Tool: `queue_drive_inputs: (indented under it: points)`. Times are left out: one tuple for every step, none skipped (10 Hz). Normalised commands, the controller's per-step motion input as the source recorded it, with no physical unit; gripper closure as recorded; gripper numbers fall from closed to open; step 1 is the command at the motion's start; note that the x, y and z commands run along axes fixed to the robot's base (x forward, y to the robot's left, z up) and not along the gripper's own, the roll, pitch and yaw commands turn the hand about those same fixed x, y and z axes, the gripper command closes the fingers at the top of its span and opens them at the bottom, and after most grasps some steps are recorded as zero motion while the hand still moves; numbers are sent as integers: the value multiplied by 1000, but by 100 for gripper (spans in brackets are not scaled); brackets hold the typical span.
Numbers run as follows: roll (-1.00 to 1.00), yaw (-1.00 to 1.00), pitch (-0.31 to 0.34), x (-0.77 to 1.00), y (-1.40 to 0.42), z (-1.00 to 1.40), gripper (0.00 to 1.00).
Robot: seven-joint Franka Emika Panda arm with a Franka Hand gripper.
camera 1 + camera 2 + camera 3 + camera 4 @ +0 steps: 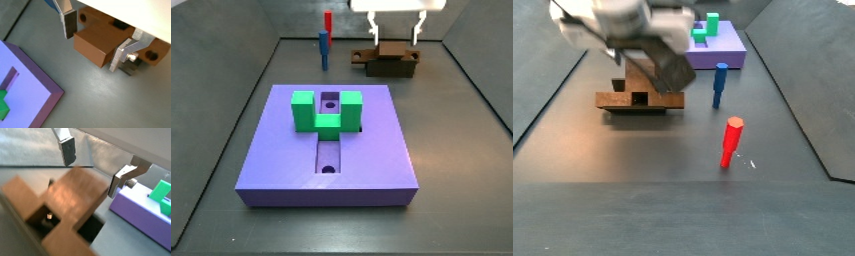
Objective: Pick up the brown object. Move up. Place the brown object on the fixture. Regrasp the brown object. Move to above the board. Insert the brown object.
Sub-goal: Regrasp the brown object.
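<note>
The brown object's holed ends [392,51] will go down into the slot [329,155] when I insert the brown object, because the slot runs between the green block's arms.
The brown object [372,56] lies across the dark fixture [390,69] at the back of the floor, and shows again in a side view [640,100]. My gripper [394,38] hangs just above it, open. In a wrist view the gripper [93,40] has its fingers [67,22] on either side of the brown object's raised middle [99,47], with a round hole [83,18] showing behind. From the other wrist camera the gripper [92,170] stands over the blurred brown object [73,193]. The purple board [372,150] lies nearer the camera, apart from the fixture.
A green U-shaped block [325,110] sits on the board over its slot. A blue peg [719,85] and a red peg [731,142] stand upright beside the fixture. Grey walls close in the floor on each side.
</note>
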Motion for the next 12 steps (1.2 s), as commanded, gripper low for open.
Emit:
queue_drive_inputs:
  points:
    - [643, 177, -103, 0, -183, 617, 0]
    - [780, 163, -69, 0, -214, 551, 0]
    - [1000, 180, -71, 194, -223, 420, 0]
    - [1000, 291, 0, 351, -109, 329, 0]
    - [1000, 317, 0, 434, -37, 237, 0]
    - [1000, 266, 0, 529, -9, 180, 0]
    - [1000, 226, 0, 474, 0, 60, 0]
    - [1000, 120, 131, 294, 0, 54, 0]
    - [1000, 9, 286, 143, -17, 83, 0]
    - [1000, 0, 340, 86, -29, 100, 0]
    - [1000, 0, 380, 54, -34, 114, 0]
    - [1000, 6, 383, 60, -69, 114, 0]
